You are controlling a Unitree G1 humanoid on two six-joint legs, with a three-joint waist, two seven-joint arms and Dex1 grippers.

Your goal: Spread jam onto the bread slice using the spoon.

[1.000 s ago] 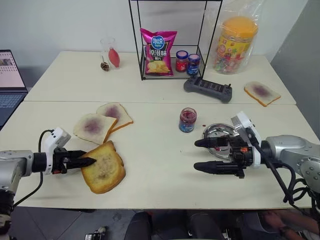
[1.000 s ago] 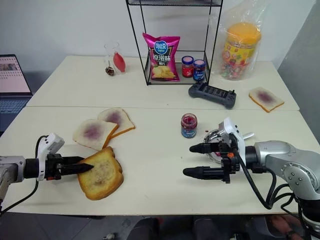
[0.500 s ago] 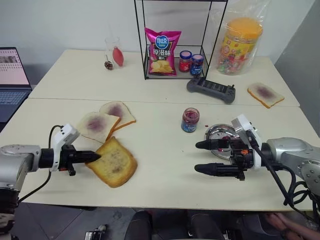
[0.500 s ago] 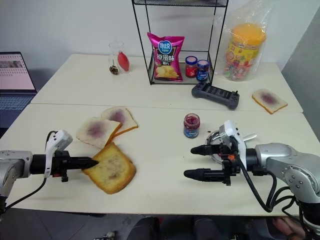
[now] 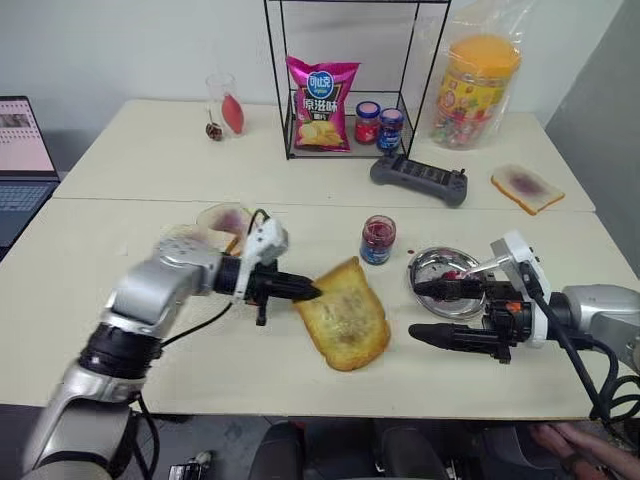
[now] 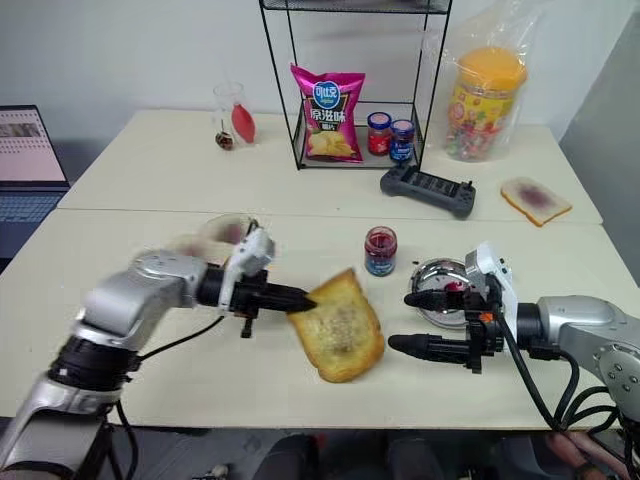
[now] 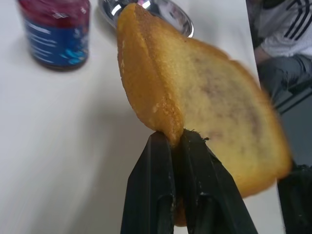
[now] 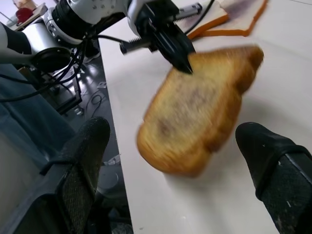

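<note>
Red smears (image 5: 453, 275) are already sticking to the metal dish, so some jam should stay stuck to the spoon (image 5: 488, 266) when I spread it on the bread slice.
The bread slice (image 5: 345, 318), thick and golden-brown, hangs tilted just above the table's middle. My left gripper (image 5: 305, 292) is shut on its crust edge; the left wrist view shows both black fingers (image 7: 151, 185) pinching the crust of the bread slice (image 7: 209, 97). The jam (image 5: 377, 240) sits in a small glass jar with a blue label, just behind the slice. A slim silver handle, the spoon (image 5: 482, 266), rests on the metal dish (image 5: 440, 262). My right gripper (image 5: 413, 310) stands open right of the slice, nothing between its fingers (image 8: 83, 156).
Pale slices with purple spots (image 5: 225, 218) lie behind my left arm, and another (image 5: 527, 188) at far right. At the back stand a wire rack with a chips bag (image 5: 320, 90) and two lidded jars (image 5: 378, 125), plus a black controller (image 5: 417, 180), a candy tub (image 5: 475, 85) and a laptop (image 5: 20, 150).
My left gripper closed on the bread slice's edge, lifted it and carried it right, from the table's left side to the middle. The right gripper stayed open and drifted slightly right.
</note>
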